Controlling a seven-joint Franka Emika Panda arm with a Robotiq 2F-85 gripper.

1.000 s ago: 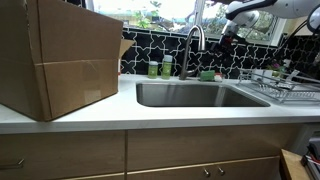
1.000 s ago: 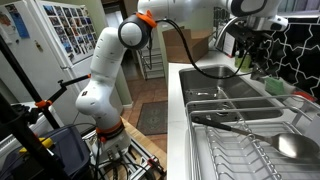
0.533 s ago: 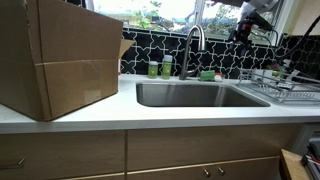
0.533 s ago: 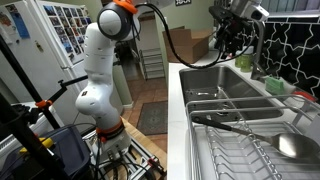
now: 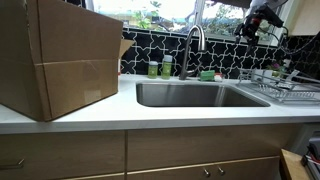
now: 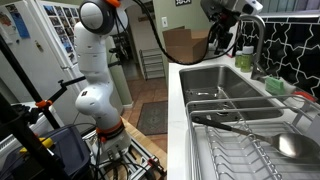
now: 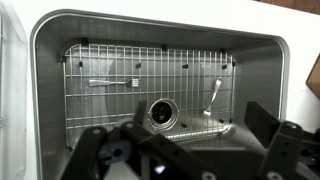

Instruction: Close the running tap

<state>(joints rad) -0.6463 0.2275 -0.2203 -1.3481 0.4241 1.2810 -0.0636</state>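
The robot's gripper points at the sink basin while the tap is behind it, so the robot should first raise the gripper and aim it toward the tap's base.
The tap is a tall steel gooseneck behind the sink. It also shows in an exterior view. I cannot make out a water stream. My gripper hangs high above the counter, well beside the tap and apart from it. It shows dark in an exterior view above the sink basin. In the wrist view the gripper is open and empty, with its fingers wide apart over the sink. The tap is out of the wrist view.
A big cardboard box stands on the counter. Small green bottles stand by the tap's base. A wire dish rack sits beside the sink. A wire grid with a fork and a spoon lies in the basin.
The gripper has moved sideways at height, farther from the tap toward the dish rack side, and the arm's upper links have swung round. The gripper stays open.
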